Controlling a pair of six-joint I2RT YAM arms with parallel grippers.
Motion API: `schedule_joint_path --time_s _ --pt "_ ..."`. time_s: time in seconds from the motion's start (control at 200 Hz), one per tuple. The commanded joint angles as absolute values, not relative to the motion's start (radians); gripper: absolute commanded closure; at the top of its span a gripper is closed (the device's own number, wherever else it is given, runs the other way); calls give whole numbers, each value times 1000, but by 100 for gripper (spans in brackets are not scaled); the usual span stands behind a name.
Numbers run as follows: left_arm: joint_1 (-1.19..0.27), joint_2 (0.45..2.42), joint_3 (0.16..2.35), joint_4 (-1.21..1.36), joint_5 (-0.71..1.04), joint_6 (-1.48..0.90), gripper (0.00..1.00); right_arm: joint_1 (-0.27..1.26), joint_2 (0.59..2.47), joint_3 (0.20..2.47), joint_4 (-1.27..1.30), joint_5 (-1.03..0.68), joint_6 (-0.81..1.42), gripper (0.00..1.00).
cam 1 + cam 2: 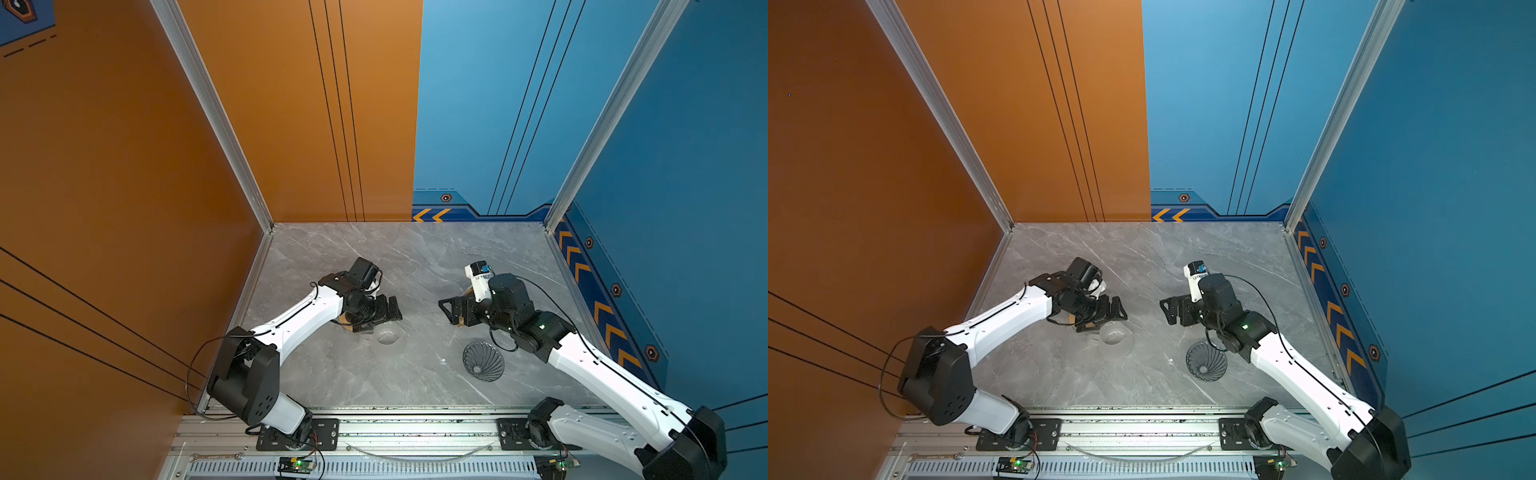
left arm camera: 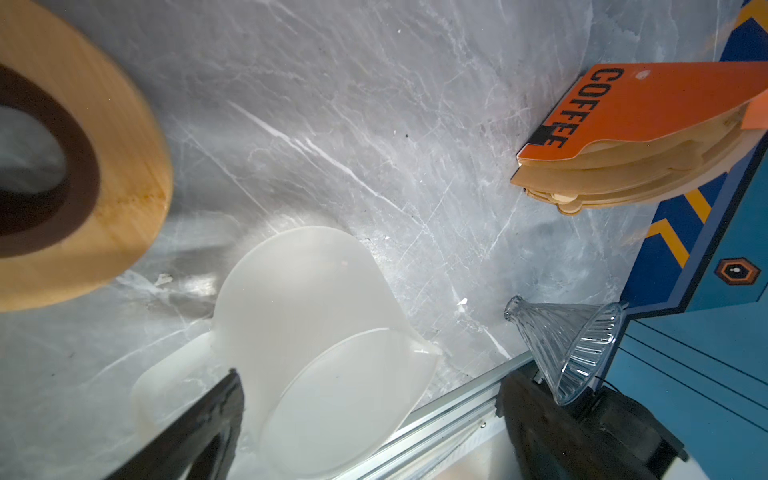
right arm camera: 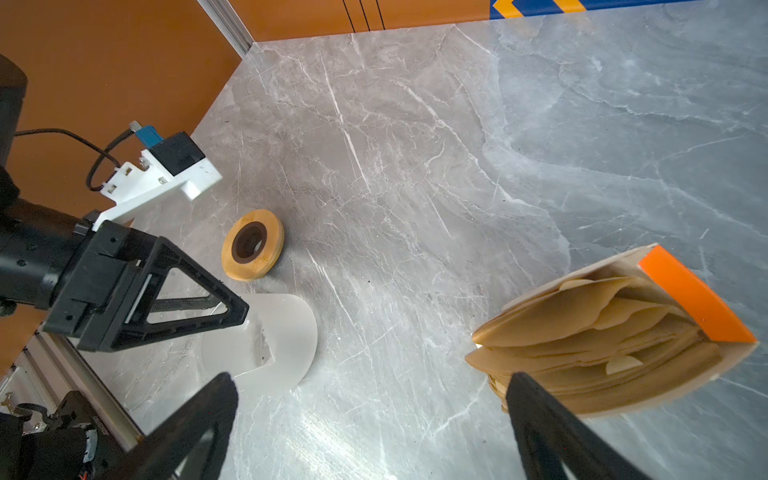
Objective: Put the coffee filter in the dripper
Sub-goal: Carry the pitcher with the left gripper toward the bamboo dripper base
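The frosted pitcher's handle (image 2: pixel 166 371) is crooked to the open fingers of the robot's left gripper, so next the left gripper moves back, turns in line and then closes on the handle (image 2: pixel 144 400).
The dripper (image 1: pixel 483 360) (image 1: pixel 1206 360), a dark ribbed cone, stands on its narrow end on the marble at the front right, its mouth facing up. It looks glassy in the left wrist view (image 2: pixel 569 345). No single coffee filter is in view. Tan filters show only stacked in a packet with an orange corner (image 3: pixel 602 332) (image 2: pixel 644 137). My right gripper (image 1: pixel 449 309) (image 3: pixel 370 386) stands open and empty over bare marble, with one finger (image 3: pixel 536 415) just in front of the packet. My left gripper (image 1: pixel 388 311) (image 2: pixel 374 386) is open and empty above a frosted pitcher.
The frosted white pitcher (image 1: pixel 388 338) (image 2: pixel 316 332) stands left of centre. A flat wooden ring with a dark hole (image 3: pixel 252 245) (image 2: pixel 83 166) lies beside it, mostly under the left gripper in both top views. Walls close the table's left, back and right sides.
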State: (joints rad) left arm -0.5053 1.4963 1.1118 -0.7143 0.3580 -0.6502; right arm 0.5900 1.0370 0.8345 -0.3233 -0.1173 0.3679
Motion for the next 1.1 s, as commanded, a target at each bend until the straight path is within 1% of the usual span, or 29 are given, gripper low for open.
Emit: schedule_joint_path --time_s 0.0,0.075,0.175,0.265,0.36,0.451,0.531,0.636,0.756,0.906,0.921,0.956,1.021,1.096 --pt "-501 1396 1166 -825 257 -502 2 595 1003 813 -349 -100 367 0" --pt "-464 1338 1169 -873 243 -421 2 595 999 808 -335 -120 360 0" --pt "-398 1286 1170 -925 298 -287 2 595 1004 804 -310 -157 351 0" --pt "-362 1281 1176 -988 334 -175 2 597 1003 802 -300 -168 348 0" --pt "-381 1273 1146 -1018 356 -36 1 596 990 787 -273 -165 351 0" --pt "-420 1276 1128 -1031 285 52 2 595 985 787 -269 -166 355 0" --pt "-427 1286 1128 -1029 241 96 2 596 986 791 -273 -168 354 0" --pt "-432 1323 1145 -1030 230 142 0 596 988 796 -280 -169 353 0" --pt "-463 1370 1147 -1038 226 182 11 596 978 797 -281 -166 357 0" --pt "-508 1416 1153 -1046 187 215 12 593 964 789 -288 -148 357 0" --pt "-509 1421 1154 -1045 183 216 17 592 963 789 -288 -148 357 0" --pt "-514 1435 1158 -1046 176 218 18 590 965 789 -290 -148 357 0" --pt "-523 1463 1163 -1046 165 223 27 589 965 788 -291 -149 357 0" --pt "-543 1492 1166 -1047 156 229 28 586 964 786 -293 -146 359 0"
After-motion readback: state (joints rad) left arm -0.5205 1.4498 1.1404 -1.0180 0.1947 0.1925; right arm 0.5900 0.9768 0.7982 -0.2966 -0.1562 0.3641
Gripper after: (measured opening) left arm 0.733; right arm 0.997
